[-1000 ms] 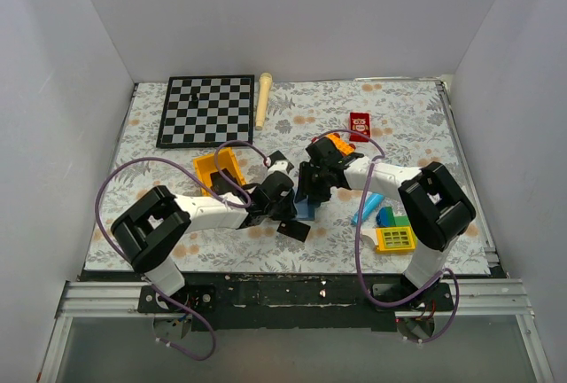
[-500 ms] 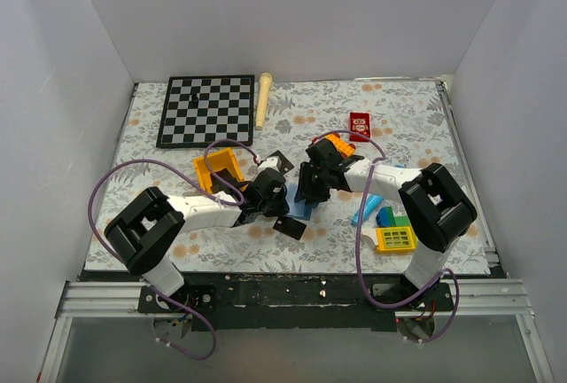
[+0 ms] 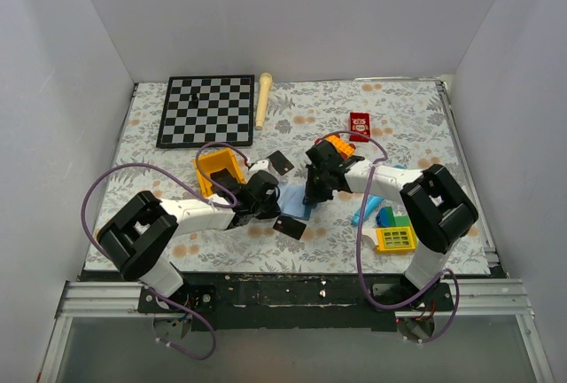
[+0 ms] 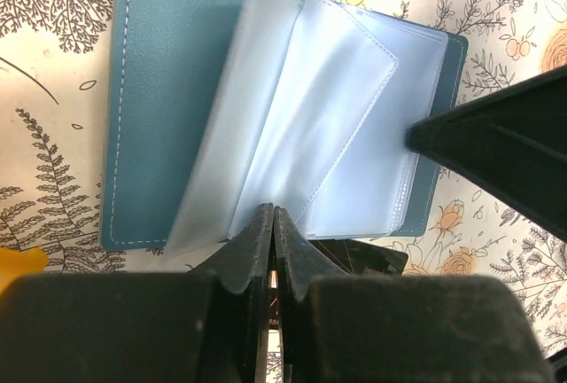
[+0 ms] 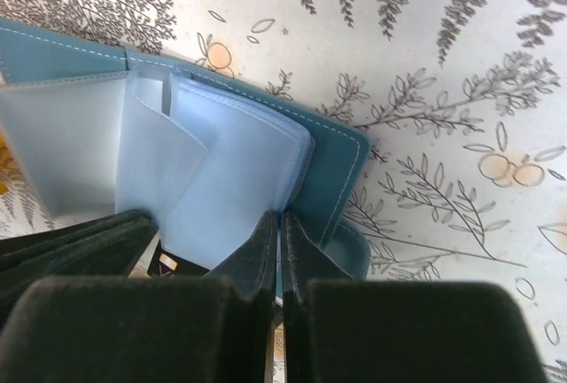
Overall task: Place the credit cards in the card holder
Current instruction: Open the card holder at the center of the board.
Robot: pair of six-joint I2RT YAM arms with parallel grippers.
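Note:
The middle sleeve (image 4: 326, 90) is curled over the sleeves under my right gripper, so my right gripper should stand its sleeves (image 5: 235, 175) up before my left gripper separates them.
The slate-blue card holder (image 3: 295, 203) lies open on the floral cloth, its clear pale sleeves (image 4: 337, 126) fanned up. My left gripper (image 4: 273, 214) is shut, its tips resting at the near edge of the sleeves. My right gripper (image 5: 279, 219) is shut on the holder's edge, where the sleeves meet the blue cover (image 5: 332, 166), beside the snap tab (image 5: 354, 259). One black credit card (image 3: 290, 226) lies just in front of the holder, partly under it (image 4: 376, 257). The other credit card (image 3: 280, 162) lies behind my left gripper (image 3: 271, 195). My right gripper (image 3: 312, 193) faces it across the holder.
A chessboard (image 3: 205, 110) and a wooden peg (image 3: 263, 99) lie at the back left. A small red box (image 3: 360, 125) sits behind the right arm. An orange bin (image 3: 219, 170) stands left of the left wrist. A blue tube (image 3: 368, 208) and toy blocks (image 3: 395, 238) lie at the right.
My right gripper has closed from wide open onto the holder's edge. The left arm has shifted left and back, staying shut.

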